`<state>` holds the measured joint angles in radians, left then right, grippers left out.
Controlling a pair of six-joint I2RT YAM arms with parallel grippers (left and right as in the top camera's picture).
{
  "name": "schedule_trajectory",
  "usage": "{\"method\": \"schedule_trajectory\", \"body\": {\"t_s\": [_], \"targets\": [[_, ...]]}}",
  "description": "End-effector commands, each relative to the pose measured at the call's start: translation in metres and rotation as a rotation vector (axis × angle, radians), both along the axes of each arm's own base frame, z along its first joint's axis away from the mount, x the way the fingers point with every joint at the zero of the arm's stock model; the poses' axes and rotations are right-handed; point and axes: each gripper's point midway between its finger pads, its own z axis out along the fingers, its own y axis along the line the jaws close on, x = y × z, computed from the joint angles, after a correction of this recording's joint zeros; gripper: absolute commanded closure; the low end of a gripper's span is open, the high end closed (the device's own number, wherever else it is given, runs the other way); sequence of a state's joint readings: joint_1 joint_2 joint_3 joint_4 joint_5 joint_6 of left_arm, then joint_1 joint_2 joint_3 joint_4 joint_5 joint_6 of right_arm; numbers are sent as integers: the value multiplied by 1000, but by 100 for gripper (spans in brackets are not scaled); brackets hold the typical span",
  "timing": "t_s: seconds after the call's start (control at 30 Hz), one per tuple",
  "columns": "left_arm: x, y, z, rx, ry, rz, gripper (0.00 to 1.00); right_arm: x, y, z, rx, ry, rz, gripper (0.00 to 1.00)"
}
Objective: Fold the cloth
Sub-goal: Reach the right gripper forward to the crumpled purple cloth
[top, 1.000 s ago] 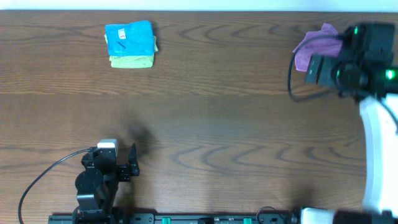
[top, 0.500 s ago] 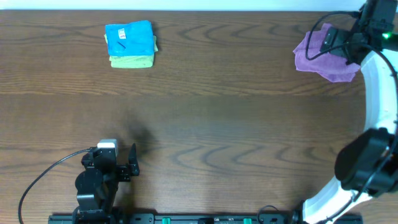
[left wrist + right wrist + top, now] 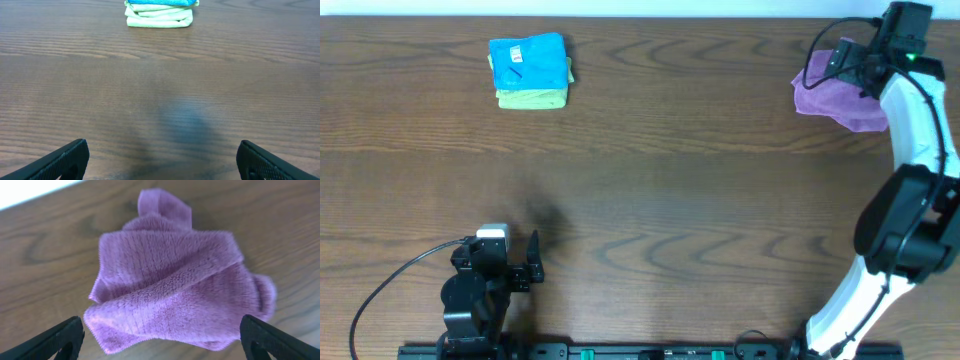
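With the purple cloth's raised fold (image 3: 172, 284) facing its open fingers, my right gripper keeps lowering until the fingers straddle the fold (image 3: 157, 292), then close.
The cloth (image 3: 835, 95) is a lilac-purple towel lying crumpled at the table's far right. In the right wrist view the cloth (image 3: 175, 280) fills the middle, bunched in folds, with no white tag showing. My right gripper (image 3: 848, 62) is open and empty, at the cloth's near edge; its fingers (image 3: 162, 330) spread wide on either side of the cloth's near edge. My left gripper (image 3: 531, 262) is open and empty near the front left edge, over bare wood (image 3: 162, 155).
A folded blue cloth on a yellow-green one (image 3: 528, 70) sits at the far left, and the stack also shows in the left wrist view (image 3: 159, 15). The right arm (image 3: 915, 130) curves along the table's right edge. A cable (image 3: 390, 280) trails from the left arm.
My right arm has come down over the cloth and moved a little toward the table's far edge, still covering part of the cloth. The left arm has not moved.
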<state>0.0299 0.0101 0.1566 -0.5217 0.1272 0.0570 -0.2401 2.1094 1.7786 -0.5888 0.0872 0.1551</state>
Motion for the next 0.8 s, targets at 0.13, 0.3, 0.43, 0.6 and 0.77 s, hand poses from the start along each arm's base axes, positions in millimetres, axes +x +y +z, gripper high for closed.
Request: {"method": "schedule_trajectory", "body": {"t_s": [0.13,0.3,0.43,0.6,0.77], "targets": [[0,0,-5,11,7,-8,4,15,-8,-25,60,-33,-113,2],[0,0,-5,11,6,-8,5,23,-9,-40,98,-52,-146,5],[0,0,-5,11,7,-8,5,27,-7,-54,123,-52,-150,7],[0,0,-5,11,7,-8,5,28,-4,-68,152,-41,-161,14],[0,0,-5,11,7,-8,4,34,-5,-64,153,-66,-154,46]]}}
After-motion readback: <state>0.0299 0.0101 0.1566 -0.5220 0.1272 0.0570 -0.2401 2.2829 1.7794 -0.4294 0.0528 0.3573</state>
